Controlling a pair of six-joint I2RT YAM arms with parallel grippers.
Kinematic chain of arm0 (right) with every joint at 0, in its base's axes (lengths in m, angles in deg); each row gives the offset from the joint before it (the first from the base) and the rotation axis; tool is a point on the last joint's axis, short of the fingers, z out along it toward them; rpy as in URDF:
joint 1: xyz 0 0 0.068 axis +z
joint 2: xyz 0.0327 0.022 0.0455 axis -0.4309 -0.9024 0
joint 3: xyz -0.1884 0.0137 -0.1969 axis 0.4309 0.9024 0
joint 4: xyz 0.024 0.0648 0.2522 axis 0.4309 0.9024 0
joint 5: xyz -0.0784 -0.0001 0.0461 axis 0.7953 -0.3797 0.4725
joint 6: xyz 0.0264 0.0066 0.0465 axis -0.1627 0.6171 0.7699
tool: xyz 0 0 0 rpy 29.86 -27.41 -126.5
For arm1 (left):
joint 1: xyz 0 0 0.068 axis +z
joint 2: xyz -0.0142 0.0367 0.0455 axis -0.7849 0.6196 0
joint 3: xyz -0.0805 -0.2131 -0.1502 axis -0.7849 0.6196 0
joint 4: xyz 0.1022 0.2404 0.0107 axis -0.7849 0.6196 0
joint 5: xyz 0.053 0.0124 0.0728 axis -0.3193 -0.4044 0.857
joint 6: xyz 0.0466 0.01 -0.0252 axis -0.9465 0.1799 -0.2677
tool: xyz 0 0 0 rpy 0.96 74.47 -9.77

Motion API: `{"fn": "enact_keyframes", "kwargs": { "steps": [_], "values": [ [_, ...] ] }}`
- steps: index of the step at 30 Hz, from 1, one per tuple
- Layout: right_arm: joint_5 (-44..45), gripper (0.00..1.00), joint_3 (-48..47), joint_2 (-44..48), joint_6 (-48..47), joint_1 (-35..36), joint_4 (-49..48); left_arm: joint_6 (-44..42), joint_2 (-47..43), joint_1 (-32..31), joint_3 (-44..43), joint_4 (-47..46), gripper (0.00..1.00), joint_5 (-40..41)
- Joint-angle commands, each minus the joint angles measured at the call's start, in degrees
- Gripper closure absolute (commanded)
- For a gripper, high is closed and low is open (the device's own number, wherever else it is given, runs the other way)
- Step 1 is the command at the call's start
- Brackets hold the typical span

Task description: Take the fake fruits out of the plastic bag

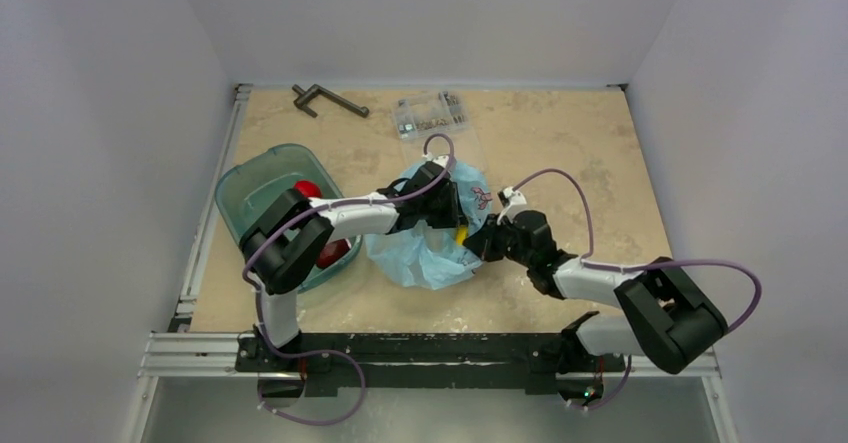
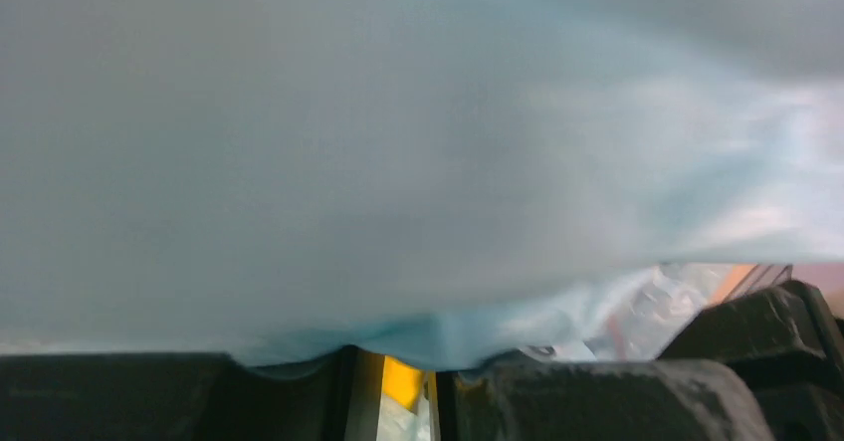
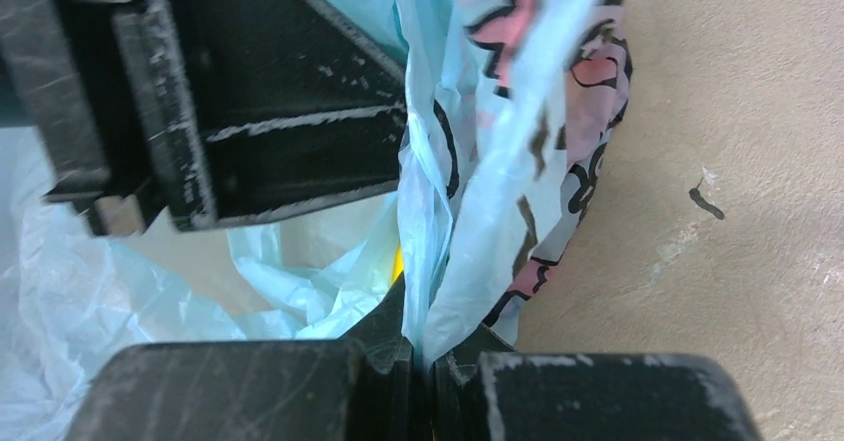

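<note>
The gap in my left gripper's fingers is narrower than the banana's body, so next I open the fingers wider and take the banana around its middle.
The light-blue plastic bag lies crumpled at the middle of the table. My left gripper reaches into its mouth from the left. In the left wrist view the bag's film drapes over the lens, and a yellow banana shows beyond the narrow gap of the left gripper. From above, the banana shows as a yellow spot. My right gripper is shut on a fold of the bag, the film squeezed between its jaws. No green piece shows.
A teal tub stands at the left under my left arm, with a red apple and another red piece inside. A clear parts box and a dark metal tool lie at the back.
</note>
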Motion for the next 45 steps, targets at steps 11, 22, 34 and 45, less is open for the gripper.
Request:
{"fn": "enact_keyframes", "kwargs": {
  "steps": [11,22,34,45],
  "values": [
    [3.95,1.00,-1.42,4.09,-0.03,0.65,7.44,-0.13,5.94,0.73,-1.95,0.55,0.37,4.18],
    [14.77,1.00,-3.57,-0.19,8.33,5.74,18.59,-3.23,13.70,-0.13,-11.19,16.95,0.38,9.66],
    [21.41,1.00,-3.85,4.68,8.13,7.32,21.83,-9.40,13.13,-0.66,-14.12,22.99,0.77,12.48],
    [23.77,1.00,-7.19,-0.16,5.27,8.91,19.37,0.13,-5.54,5.56,0.85,-10.93,0.86,-29.76]
  ]
}}
